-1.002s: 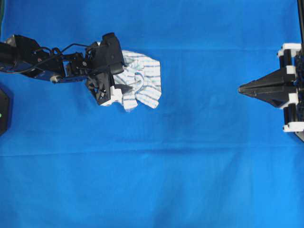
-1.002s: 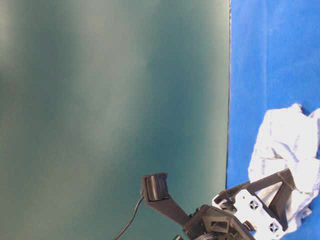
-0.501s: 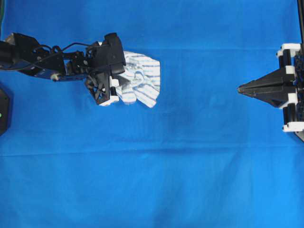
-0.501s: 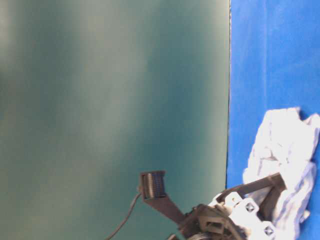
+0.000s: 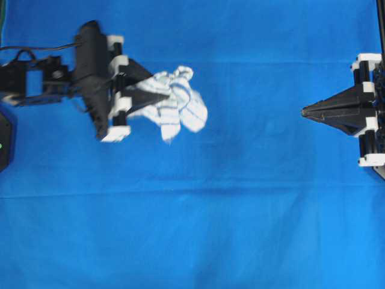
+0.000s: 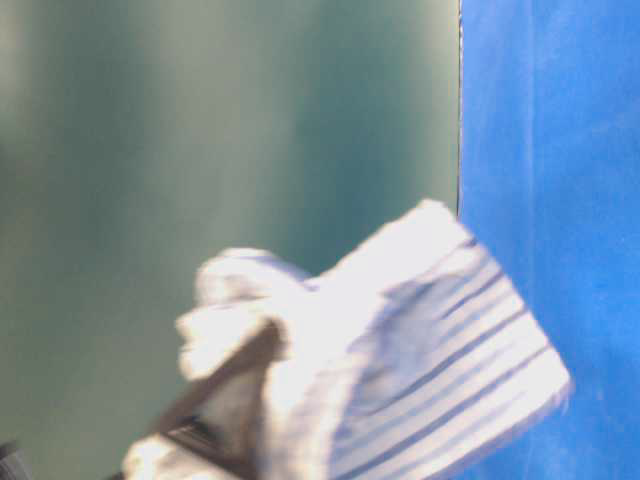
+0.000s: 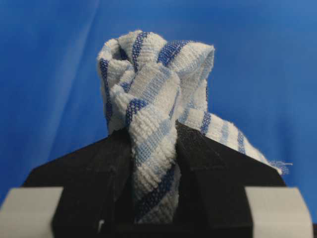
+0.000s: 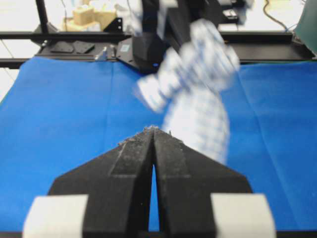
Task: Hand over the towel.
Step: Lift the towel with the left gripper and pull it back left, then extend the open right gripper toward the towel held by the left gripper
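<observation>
My left gripper needs to keep the towel still while my right gripper comes to take the free folds (image 5: 187, 103), because my right gripper is shut and far away from the towel (image 5: 161, 105).
The towel (image 5: 177, 105) is a small white cloth with blue stripes, bunched and lifted off the blue cloth on the left half of the overhead view. My left gripper (image 5: 163, 95) is shut on the towel, and a fold of the towel (image 7: 153, 148) is pinched between its black fingers (image 7: 104, 168). The loose end of the towel (image 6: 430, 360) hangs blurred in the table-level view. At the right edge, my right gripper (image 5: 304, 112) stays shut and empty, its tips pointing left. From there the towel (image 8: 198, 89) shows ahead, raised and blurred, beyond the right gripper (image 8: 152, 130).
A large plain blue cloth (image 5: 198, 211) covers the table. A dark device (image 5: 5, 141) sits at the left edge. Black frame rails and equipment (image 8: 74, 47) stand behind the table's far side in the right wrist view.
The left gripper closed on the towel, then raised it off the blue cloth and swung level, pointing right. The right arm has not moved.
</observation>
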### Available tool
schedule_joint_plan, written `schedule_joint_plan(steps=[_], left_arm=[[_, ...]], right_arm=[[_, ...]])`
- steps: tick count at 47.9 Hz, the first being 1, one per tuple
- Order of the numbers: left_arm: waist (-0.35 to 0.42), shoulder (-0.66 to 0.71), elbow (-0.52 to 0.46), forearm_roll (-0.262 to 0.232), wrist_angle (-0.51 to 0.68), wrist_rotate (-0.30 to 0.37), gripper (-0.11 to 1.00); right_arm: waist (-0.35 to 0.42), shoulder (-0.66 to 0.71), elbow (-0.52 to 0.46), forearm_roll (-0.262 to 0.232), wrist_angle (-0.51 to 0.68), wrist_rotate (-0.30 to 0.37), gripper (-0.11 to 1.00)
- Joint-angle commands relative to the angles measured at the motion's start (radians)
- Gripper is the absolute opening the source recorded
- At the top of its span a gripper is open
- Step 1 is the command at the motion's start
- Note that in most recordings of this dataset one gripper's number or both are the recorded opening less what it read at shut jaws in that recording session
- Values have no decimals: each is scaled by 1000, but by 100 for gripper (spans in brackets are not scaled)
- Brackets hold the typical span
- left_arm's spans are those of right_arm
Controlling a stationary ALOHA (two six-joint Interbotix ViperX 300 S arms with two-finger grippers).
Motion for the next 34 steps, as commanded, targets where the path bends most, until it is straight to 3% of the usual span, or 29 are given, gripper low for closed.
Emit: schedule_joint_plan(steps=[1,10,34], left_arm=[[-35,-64,-3,2,-44,-2,14],[-61,-120,34,2,-129,-2,14],[-63,-107,25,2,-132,-2,14]], right_arm=[[-2,5,-25,0,-8,-3,0],[-2,5,-26,0,-9,-3,0],[-2,61,-57,5,-54,44,0]])
